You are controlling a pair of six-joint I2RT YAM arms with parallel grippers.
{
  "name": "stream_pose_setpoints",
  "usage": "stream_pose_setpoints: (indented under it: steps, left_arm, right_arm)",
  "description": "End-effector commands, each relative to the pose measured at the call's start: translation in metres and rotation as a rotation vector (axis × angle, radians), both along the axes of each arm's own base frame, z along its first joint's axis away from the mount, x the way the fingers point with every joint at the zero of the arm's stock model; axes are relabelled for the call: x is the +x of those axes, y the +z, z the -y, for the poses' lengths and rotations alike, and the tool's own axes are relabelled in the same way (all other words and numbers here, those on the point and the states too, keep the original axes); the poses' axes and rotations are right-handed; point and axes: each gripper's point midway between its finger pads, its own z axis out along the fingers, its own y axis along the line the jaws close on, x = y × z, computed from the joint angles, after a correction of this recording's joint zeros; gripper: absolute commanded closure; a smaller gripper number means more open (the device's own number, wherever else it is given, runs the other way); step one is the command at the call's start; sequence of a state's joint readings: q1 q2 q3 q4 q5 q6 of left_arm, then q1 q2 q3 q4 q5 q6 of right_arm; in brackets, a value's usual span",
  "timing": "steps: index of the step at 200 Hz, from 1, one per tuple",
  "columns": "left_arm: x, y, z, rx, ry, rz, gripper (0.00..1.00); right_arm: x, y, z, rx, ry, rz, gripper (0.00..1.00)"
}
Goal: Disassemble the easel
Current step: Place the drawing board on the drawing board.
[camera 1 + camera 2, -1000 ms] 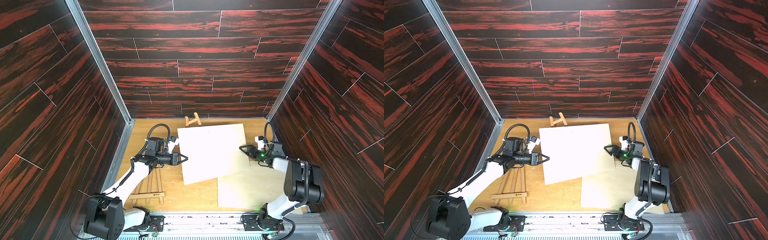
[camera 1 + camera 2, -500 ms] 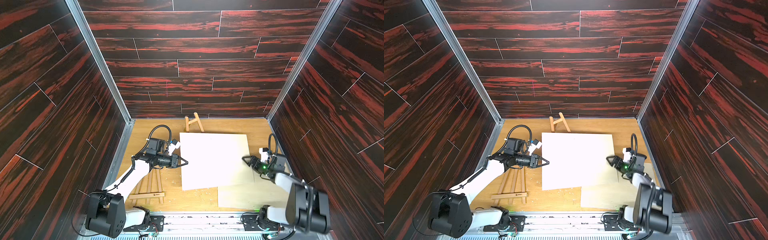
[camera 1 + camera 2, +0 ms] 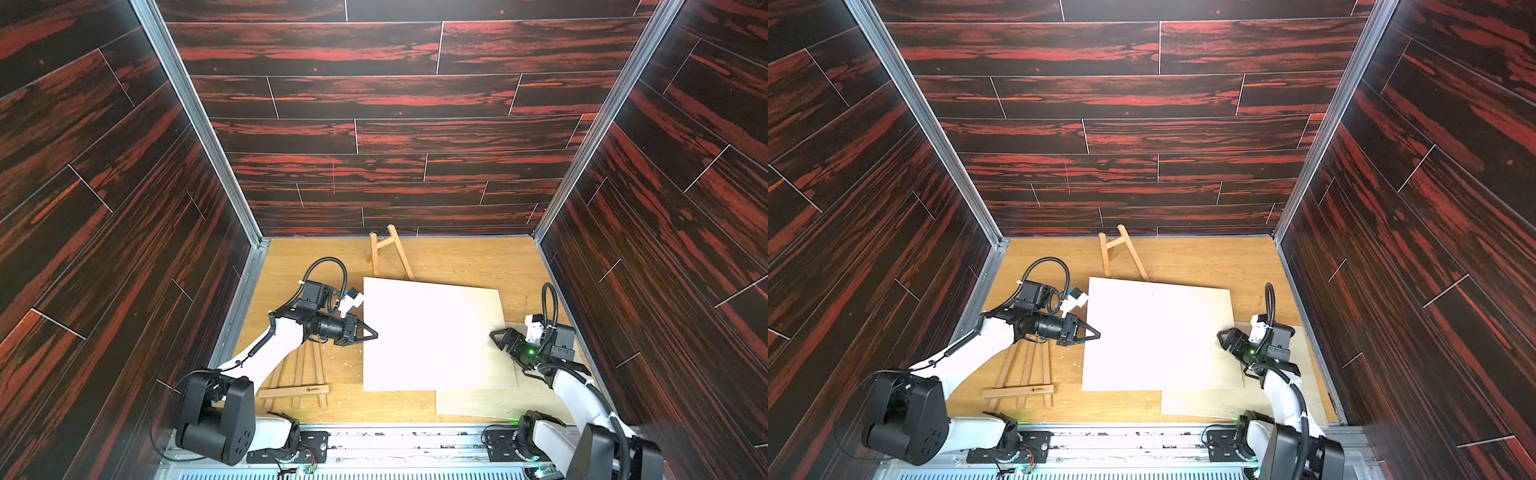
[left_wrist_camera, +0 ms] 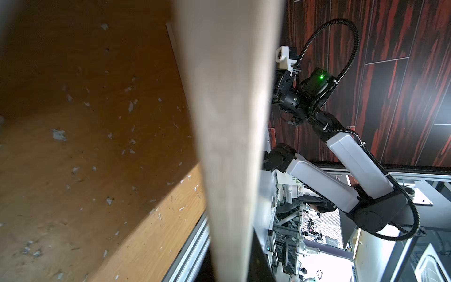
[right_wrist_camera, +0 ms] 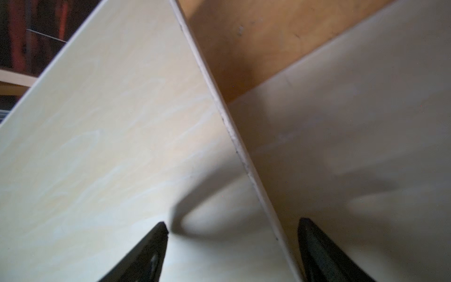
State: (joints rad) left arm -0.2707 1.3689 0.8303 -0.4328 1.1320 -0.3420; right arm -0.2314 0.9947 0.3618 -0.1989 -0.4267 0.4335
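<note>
The board's edge (image 3: pixel 503 316) has my right gripper's fingers around it, so my right gripper should lift clear first. My left gripper will then slide the board over the second panel (image 3: pixel 480 402).
A large pale board (image 3: pixel 432 336) (image 3: pixel 1158 336) is held by its left edge in my left gripper (image 3: pixel 374 334) (image 3: pixel 1096 333), which is shut on it. In the left wrist view the board's edge (image 4: pixel 229 146) runs straight out from the jaws. My right gripper (image 3: pixel 496 336) (image 3: pixel 1223 338) is open, and the board's right edge (image 5: pixel 244 156) passes between its two fingertips (image 5: pixel 151 254). The easel frame (image 3: pixel 299 374) (image 3: pixel 1025 374) with its ledge lies flat under my left arm. A second easel, partly hidden by the board (image 3: pixel 388 253) (image 3: pixel 1121 253), lies at the back.
A second pale panel (image 3: pixel 498 403) (image 3: pixel 1225 401) (image 5: pixel 353 122) lies flat at the front right, partly under the held board. Small white chips (image 4: pixel 58 134) litter the wooden floor. Dark walls close in on three sides and a metal rail (image 3: pixel 374 432) runs along the front.
The board has swung from skewed to square and moved toward the front. My right gripper came toward the front with its edge, still open. The left gripper stayed shut on it.
</note>
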Motion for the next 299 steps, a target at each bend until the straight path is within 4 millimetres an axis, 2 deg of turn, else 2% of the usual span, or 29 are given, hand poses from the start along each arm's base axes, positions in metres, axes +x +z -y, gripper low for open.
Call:
stream_pose_setpoints:
  steps: [1, 24, 90, 118, 144, 181, 211, 242, 299]
  left_arm:
    - [-0.019, -0.039, 0.016, 0.118, -0.054, -0.024, 1.00]
    - [-0.019, -0.046, 0.016, 0.126, -0.055, -0.040, 1.00]
    - [-0.014, -0.055, 0.015, 0.163, -0.056, -0.046, 1.00]
    - [-0.010, -0.057, 0.017, 0.151, -0.033, -0.056, 1.00]
    - [0.004, -0.062, 0.015, 0.176, 0.064, -0.061, 1.00]
    - [0.026, -0.069, 0.016, 0.159, 0.255, -0.075, 1.00]
    - [0.034, -0.063, 0.025, 0.104, 0.350, -0.056, 1.00]
    - [0.029, -0.056, 0.042, 0.061, 0.351, -0.045, 1.00]
    - [0.008, -0.067, 0.083, 0.034, 0.227, -0.070, 1.00]
  right_arm:
    - [-0.032, 0.053, -0.075, 0.361, 0.270, -0.025, 0.15]
    - [-0.031, 0.047, -0.062, 0.293, 0.178, -0.082, 0.14]
    - [-0.025, 0.051, -0.017, 0.052, -0.030, -0.172, 0.12]
    - [-0.019, 0.063, -0.014, 0.032, -0.037, -0.134, 0.12]
    - [-0.016, 0.074, -0.019, 0.052, -0.008, -0.103, 0.12]
    - [-0.017, 0.078, -0.035, 0.070, 0.046, -0.091, 0.12]
    - [-0.017, 0.079, -0.054, 0.070, 0.097, -0.089, 0.12]
    - [-0.016, 0.077, -0.070, 0.080, 0.130, -0.089, 0.12]
    - [-0.008, 0.090, -0.092, 0.103, 0.204, -0.056, 0.12]
